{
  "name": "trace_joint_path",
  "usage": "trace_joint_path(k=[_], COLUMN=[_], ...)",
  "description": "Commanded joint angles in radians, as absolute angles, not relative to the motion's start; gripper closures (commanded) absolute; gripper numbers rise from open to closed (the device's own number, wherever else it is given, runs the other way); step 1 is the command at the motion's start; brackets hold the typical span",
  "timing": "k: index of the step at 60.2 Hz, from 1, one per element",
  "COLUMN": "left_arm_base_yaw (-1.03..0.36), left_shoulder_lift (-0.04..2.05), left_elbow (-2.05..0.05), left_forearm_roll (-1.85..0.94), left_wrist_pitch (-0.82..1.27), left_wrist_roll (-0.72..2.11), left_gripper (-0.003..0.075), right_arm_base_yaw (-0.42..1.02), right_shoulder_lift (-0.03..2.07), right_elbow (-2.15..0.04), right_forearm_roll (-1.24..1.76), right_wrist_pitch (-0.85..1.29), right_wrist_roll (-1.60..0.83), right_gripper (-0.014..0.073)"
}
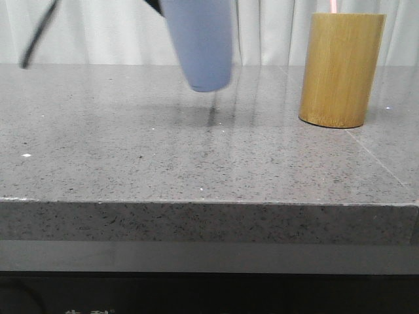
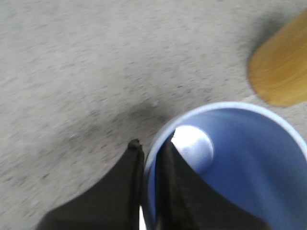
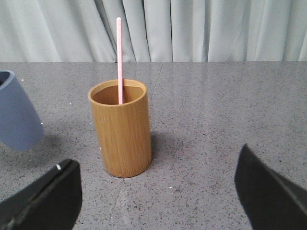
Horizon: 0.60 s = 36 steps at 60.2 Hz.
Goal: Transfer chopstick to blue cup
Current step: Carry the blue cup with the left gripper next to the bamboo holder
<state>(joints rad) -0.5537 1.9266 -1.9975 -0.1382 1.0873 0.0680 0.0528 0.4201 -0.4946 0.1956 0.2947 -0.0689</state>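
I keep lowering the blue cup point(image 1: 201, 49) with my left gripper until the cup's base stands flat, because the cup hangs with its opening up over clear stone point(image 1: 246, 119) next to the bamboo cylinder.
The blue cup point(image 1: 200, 46) hangs tilted above the table, its base clear of the surface. My left gripper point(image 2: 151, 144) is shut on the cup's rim point(image 2: 240, 167), one finger inside and one outside. A single pale pink chopstick point(image 3: 119, 57) stands in the bamboo cylinder point(image 3: 122, 129); only a short piece above the rim shows in the front view. My right gripper point(image 3: 156, 182) is open and empty, out of the front view, apart from the cylinder. The cup also shows at the edge of the right wrist view point(image 3: 17, 120).
The bamboo cylinder point(image 1: 340, 69) stands upright at the right of the grey stone table point(image 1: 131, 150), and shows in the left wrist view point(image 2: 280, 72) beside the cup. A dark cable point(image 1: 36, 39) hangs at the upper left. A white curtain closes the back.
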Motion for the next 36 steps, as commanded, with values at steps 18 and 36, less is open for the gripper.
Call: trace_joint_path(k=[18, 36], left_arm_base_yaw=[-0.618, -0.618], left_shoulder_lift=[2.04, 2.042], left_elbow=[-2.214, -2.214], left_forearm_roll=[-0.162, -0.172], left_wrist_pitch=[1.131, 1.126], left_wrist_roll=[0.051, 0.051], left_gripper=[0.0738, 0.0409], right_arm_base_yaw=[0.045, 0.045], right_shoulder_lift=[0.434, 0.434], right_elbow=[-0.53, -0.53], right_forearm_roll=[0.197, 0.197], right_wrist_pitch=[0.219, 0.219], right_wrist_roll=[-0.073, -0.073], right_gripper=[-0.0059, -0.0059])
